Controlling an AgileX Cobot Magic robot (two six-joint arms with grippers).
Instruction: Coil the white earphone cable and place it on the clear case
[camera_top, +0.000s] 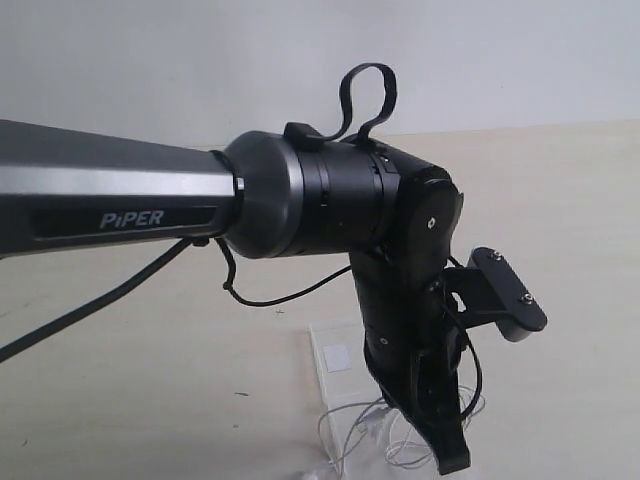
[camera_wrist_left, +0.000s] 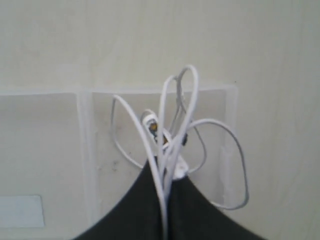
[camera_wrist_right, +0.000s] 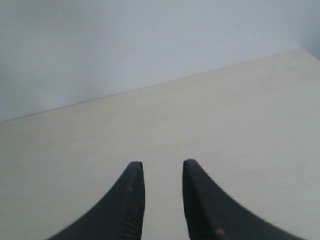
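One end of the white earphone cable (camera_top: 316, 474) overhangs the clear case's edge, so next my left gripper pulls the cable inward over the case (camera_top: 376, 446) before lowering and opening.
The white earphone cable (camera_wrist_left: 169, 150) is gathered into several loose loops, and my left gripper (camera_wrist_left: 167, 167) is shut on the bunched strands. The loops hang over one half of the clear case (camera_wrist_left: 45, 140), which lies flat on the table; whether they touch it I cannot tell. A white square sticker (camera_wrist_left: 20, 210) marks the case's other half. In the exterior view the left gripper (camera_top: 450, 455) points down at the case (camera_top: 325, 385), with cable loops (camera_top: 352, 418) spilling around its tip. My right gripper (camera_wrist_right: 163, 165) is open and empty over bare table.
The left arm (camera_top: 150, 205) fills the exterior view from the left, its black cable (camera_top: 290, 297) drooping below the wrist. A pale wall (camera_wrist_right: 150, 40) rises behind the light wooden table (camera_wrist_right: 225, 110).
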